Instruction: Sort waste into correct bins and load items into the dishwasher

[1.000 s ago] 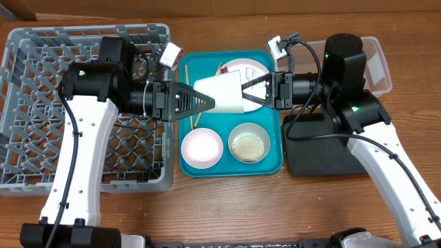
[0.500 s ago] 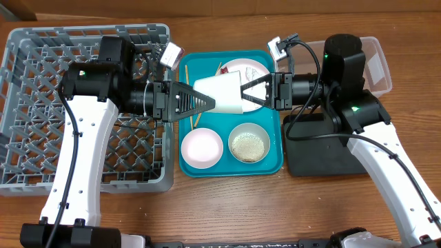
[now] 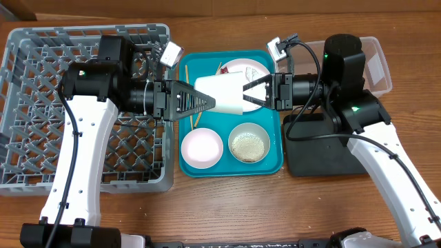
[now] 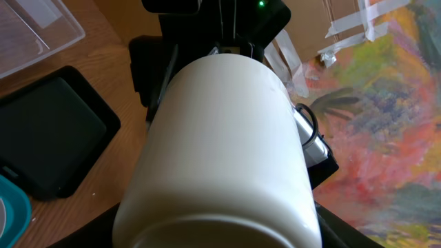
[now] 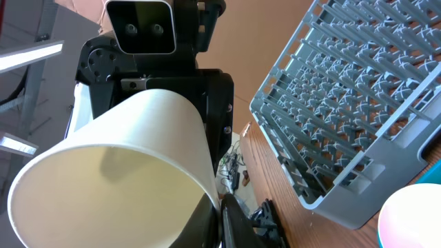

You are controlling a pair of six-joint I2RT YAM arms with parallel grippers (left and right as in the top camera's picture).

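Observation:
I should leave the cup to my left gripper at its base, as my right gripper holds the cup's rim (image 3: 241, 94), which must face down in the dish rack (image 3: 128, 160).
A white cup (image 3: 224, 93) hangs on its side above the teal tray (image 3: 275, 162), held from both ends. My right gripper (image 3: 242, 93) is shut on the cup's rim, one finger inside and one outside (image 5: 224, 220). My left gripper (image 3: 210, 103) is closed round the cup's base, with black fingers against both sides of it (image 4: 220, 234). Beneath, the tray holds a white plate (image 3: 248, 69) with a red-and-white wrapper (image 3: 224, 69), chopsticks (image 3: 185, 74), an empty pink bowl (image 3: 201, 147) and a bowl of rice-like grains (image 3: 249, 142). The grey dish rack (image 3: 41, 103) is on the left.
A clear plastic tub (image 3: 377, 65) stands at the back right behind my right arm. A black tray (image 3: 317, 151) lies just right of the teal tray. Bare wooden table runs along the front edge.
My left gripper's fingers have drawn in around the cup's base. The cup, the right gripper and both arms have stayed where they were.

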